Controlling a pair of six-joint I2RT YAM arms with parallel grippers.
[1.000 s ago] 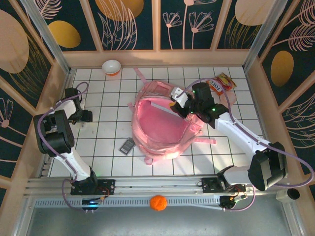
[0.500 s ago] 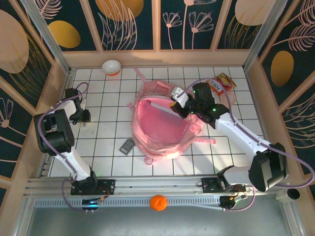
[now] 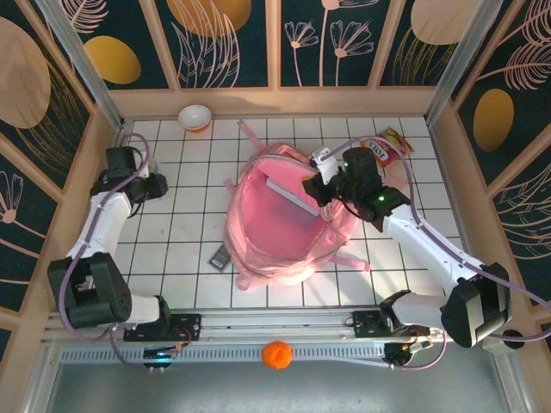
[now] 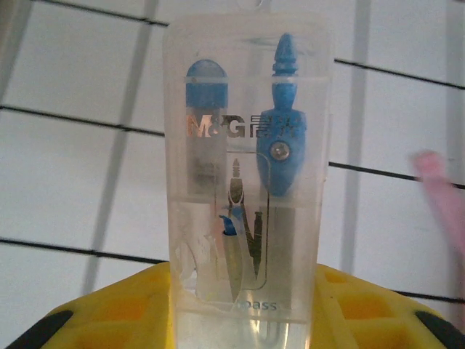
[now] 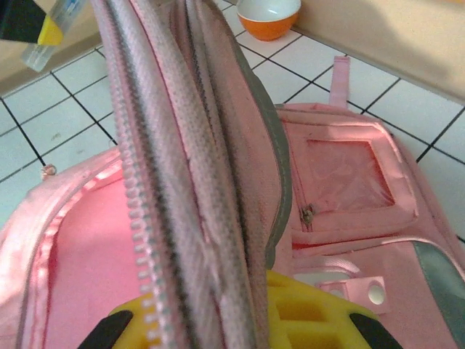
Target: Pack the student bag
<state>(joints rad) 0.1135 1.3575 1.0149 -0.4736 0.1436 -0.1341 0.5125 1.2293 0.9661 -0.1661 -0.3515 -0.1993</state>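
My right gripper is holding the bag's rim (image 5: 203, 153) up. My left gripper should keep moving the compass case and let go of it over the open pink lining (image 3: 275, 222).
The student bag (image 3: 280, 228) lies open in the middle of the tiled table, its pink lining facing up. My right gripper (image 3: 320, 186) is shut on the bag's zipper rim (image 5: 182, 182) and holds that edge up; the fabric runs between the yellow jaws of the right gripper (image 5: 218, 316). My left gripper (image 3: 157, 186) is at the table's left, apart from the bag. Seen from its wrist, the left gripper (image 4: 243, 309) is shut on a clear plastic compass case (image 4: 243, 167) with a blue compass inside, held above the tiles. The case (image 5: 47, 33) shows again at the top left of the right wrist view.
An orange and white bowl (image 3: 195, 116) stands at the back left. A snack packet (image 3: 389, 144) lies at the back right. A small dark flat object (image 3: 221, 255) lies beside the bag's left front. A grey strip (image 3: 291, 196) lies inside the bag. An orange ball (image 3: 276, 354) sits past the front rail.
The left gripper closed on the compass case and lifted it, the arm swinging up and back. The right gripper shifted slightly right, tugging the bag's rim with it.
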